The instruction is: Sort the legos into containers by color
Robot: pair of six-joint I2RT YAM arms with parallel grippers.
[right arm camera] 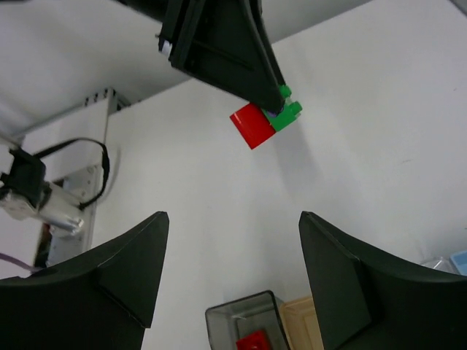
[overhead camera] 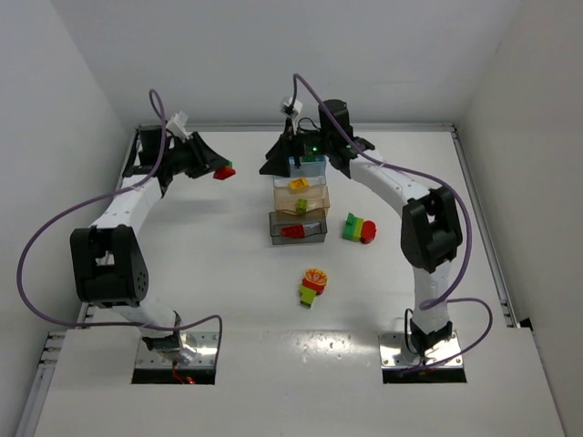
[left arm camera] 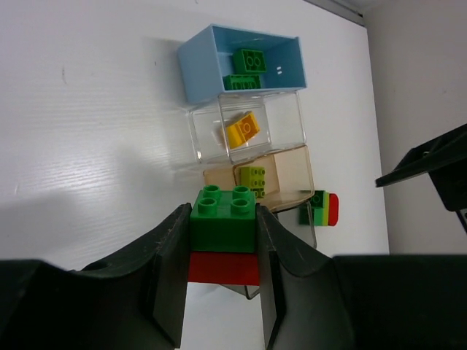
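The robot's left gripper has the red brick sticking out clear (right arm camera: 252, 126) of its fingers, so the right gripper should carry on going toward that red end (overhead camera: 223, 172) and close around it.
My left gripper (left arm camera: 223, 213) is shut on a lego clump, a green brick (left arm camera: 222, 219) stacked on a red one (left arm camera: 224, 268); it hangs above the table to the left (overhead camera: 222, 169) of the containers. The containers stand in a row: a blue bin (overhead camera: 308, 167) holding green bricks (left arm camera: 248, 61), a clear bin (left arm camera: 244, 117) with a yellow brick, a tan bin (left arm camera: 292, 171) with a lime-green brick, and a grey bin (overhead camera: 298, 228) with a red brick (right arm camera: 255, 341). My right gripper (right arm camera: 233, 219) is open and empty, hovering by the blue bin (overhead camera: 308, 157).
Two multicolour clumps lie loose on the table: a green-yellow-red one (overhead camera: 358, 228) right of the grey bin and a red, yellow and green one (overhead camera: 312, 284) nearer the arm bases. White walls enclose the table on three sides.
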